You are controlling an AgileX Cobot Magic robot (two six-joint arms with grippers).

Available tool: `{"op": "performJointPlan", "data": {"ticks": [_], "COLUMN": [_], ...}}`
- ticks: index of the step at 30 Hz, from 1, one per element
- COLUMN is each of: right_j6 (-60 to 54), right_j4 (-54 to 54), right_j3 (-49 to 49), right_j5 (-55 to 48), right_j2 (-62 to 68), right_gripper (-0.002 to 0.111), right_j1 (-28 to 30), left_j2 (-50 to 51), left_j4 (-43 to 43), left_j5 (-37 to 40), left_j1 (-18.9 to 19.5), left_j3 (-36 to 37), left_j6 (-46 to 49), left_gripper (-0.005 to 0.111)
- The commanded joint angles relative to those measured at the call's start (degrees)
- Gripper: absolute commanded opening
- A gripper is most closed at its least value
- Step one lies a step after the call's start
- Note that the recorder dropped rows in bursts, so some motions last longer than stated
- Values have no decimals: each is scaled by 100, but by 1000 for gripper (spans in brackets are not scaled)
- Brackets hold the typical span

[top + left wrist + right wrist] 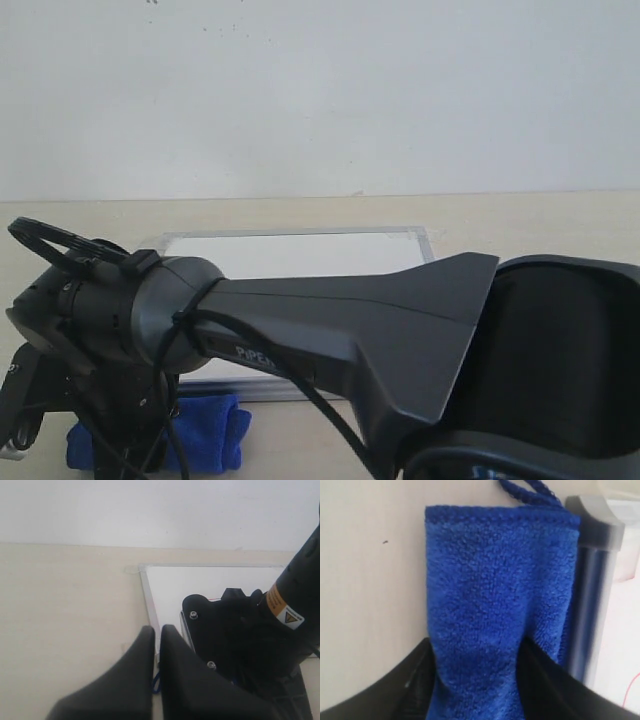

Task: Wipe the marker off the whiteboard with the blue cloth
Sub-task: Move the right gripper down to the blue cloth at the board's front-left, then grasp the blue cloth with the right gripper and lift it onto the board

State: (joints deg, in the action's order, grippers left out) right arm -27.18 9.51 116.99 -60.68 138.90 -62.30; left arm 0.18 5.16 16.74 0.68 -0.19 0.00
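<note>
I expect the blue cloth (205, 433) to stay folded with its ends sticking out when I lift it, because folded layers (236, 432) are packed in a short, thick bundle.
The blue cloth (495, 580) lies folded on the table against the whiteboard's silver frame (592, 580), its hanging loop at the far end. My right gripper (475, 680) is open and straddles the cloth, a finger against each side. A bit of red marker (632, 690) shows on the board beside it. In the exterior view the right arm (330, 320) reaches across to the left over the whiteboard (300, 255), and the cloth (210, 430) peeks out beneath its wrist. My left gripper (157, 630) is shut and empty, held back well short of the board.
The right arm's wrist (240, 640) fills the right side of the left gripper's view. The beige table (65, 605) spreads to the left of the whiteboard (200, 580). A white wall (320, 90) stands behind the table. The right arm's base (570, 360) blocks the exterior view's lower right.
</note>
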Motion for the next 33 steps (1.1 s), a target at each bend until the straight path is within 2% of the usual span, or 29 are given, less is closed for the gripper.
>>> {"op": "performJointPlan", "data": {"ticks": [1,9,19,28,30,33], "right_j6": [135,147,282,1076,1305,1791], "right_j4": [9,51,509,1763,2074,1988], "right_j3": [30,30,30,30,30,30], "right_j5": [-13,-63,-285,-218,-124,57], "right_j2": [29,29,-351,-1105,-1148,-1148], "right_gripper": [40,0,0,0,0,0], "right_j1": [-4,-4,-4,10,100,425], "left_j2": [-18,-18,-18,-18,-18,-18], "left_j4": [-3,-3,-3,-3,-3,-3], "left_j5": [-22,-22,-22,-22,-22,-22], "left_j1": [-13,-13,-13,-13,-13,-13], "left_j3": [19,19,19,19,19,19], "left_j6": [0,0,0,0,0,0], "left_gripper": [4,4,4,4,4,4]}}
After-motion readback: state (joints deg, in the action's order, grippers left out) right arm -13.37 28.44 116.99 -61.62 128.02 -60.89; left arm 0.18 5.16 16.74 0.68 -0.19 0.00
